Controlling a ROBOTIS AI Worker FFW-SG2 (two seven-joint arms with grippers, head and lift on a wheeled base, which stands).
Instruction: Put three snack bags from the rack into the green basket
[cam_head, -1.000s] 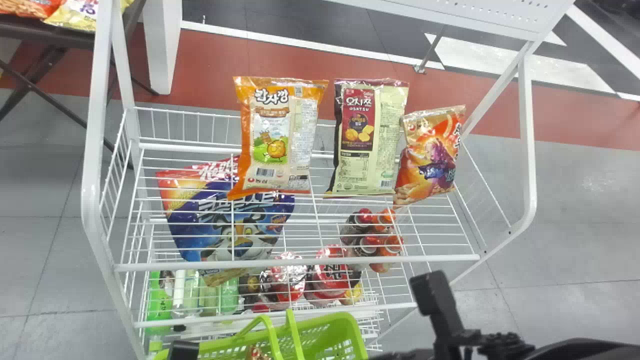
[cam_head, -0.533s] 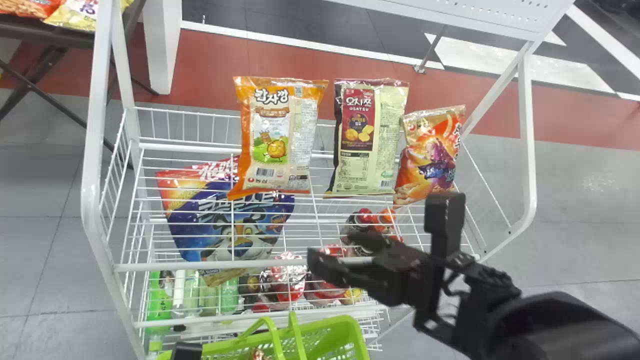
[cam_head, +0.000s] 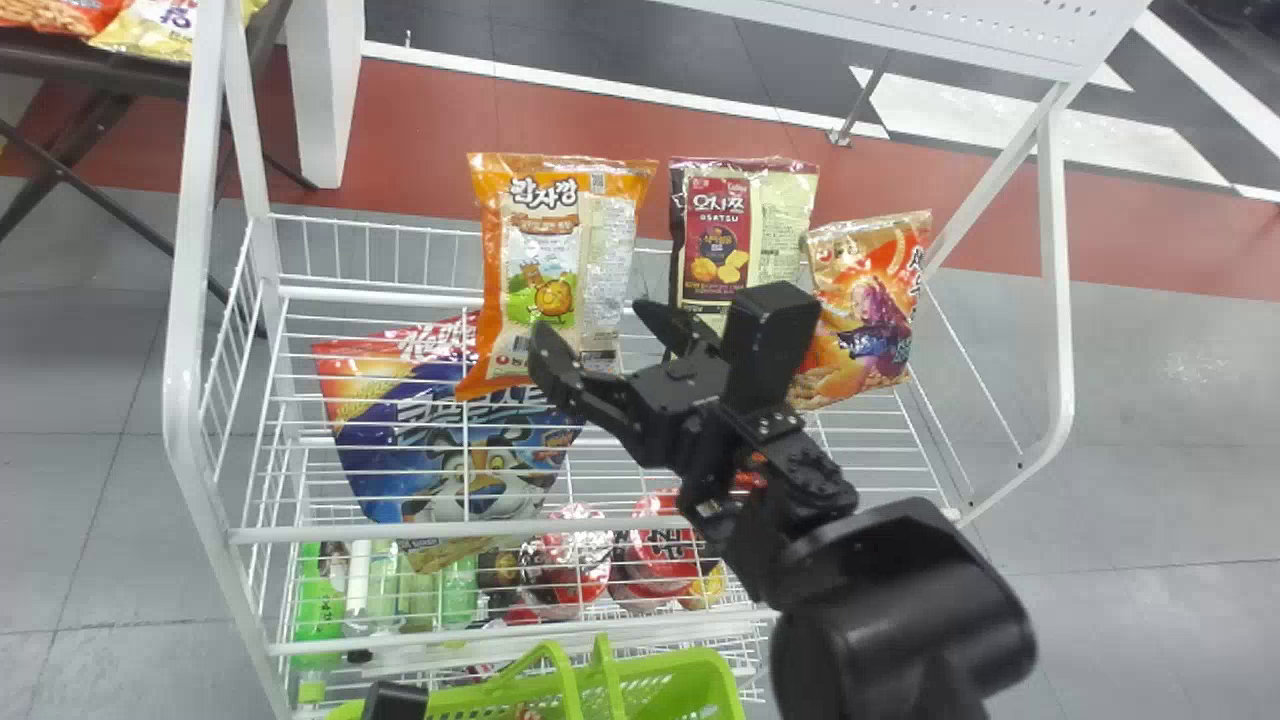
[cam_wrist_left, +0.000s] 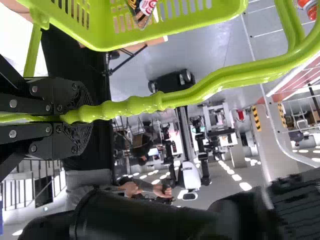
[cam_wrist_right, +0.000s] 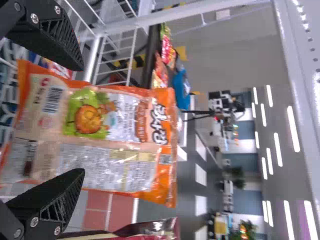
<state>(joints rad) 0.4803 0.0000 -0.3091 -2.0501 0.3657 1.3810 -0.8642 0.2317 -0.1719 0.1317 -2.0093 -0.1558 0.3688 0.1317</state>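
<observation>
The maroon-and-cream bag (cam_head: 741, 228) will stay upright when I lift the orange snack bag away, because an open gap (cam_head: 653, 258) separates the two bags.
My right gripper (cam_head: 598, 328) is open in front of the lower part of the orange snack bag (cam_head: 540, 270), which stands on the rack's top shelf. In the right wrist view, the orange bag (cam_wrist_right: 115, 140) appears between the spread fingers of my right gripper (cam_wrist_right: 82, 119); contact cannot be told. Right of it stand the maroon-and-cream bag (cam_head: 715, 240) and an orange-red bag (cam_head: 865, 320). At the bottom edge, my left gripper (cam_head: 395, 700) is beside the green basket (cam_head: 680, 680). The left wrist view has my left gripper (cam_wrist_left: 62, 117) shut on the basket's handle (cam_wrist_left: 175, 99); a packet (cam_wrist_left: 143, 11) lies inside.
A blue cereal bag (cam_head: 470, 450) lies under the top shelf's wires (cam_head: 600, 523), with cup noodles (cam_head: 568, 560) and bottles (cam_head: 320, 600) lower down. The rack's white posts (cam_head: 182, 300) rise at both sides. More snacks (cam_head: 160, 30) sit on a table at upper left.
My right arm has come in from the lower right and moved up and left, over the shelf to the orange bag. The basket has shifted slightly right and down.
</observation>
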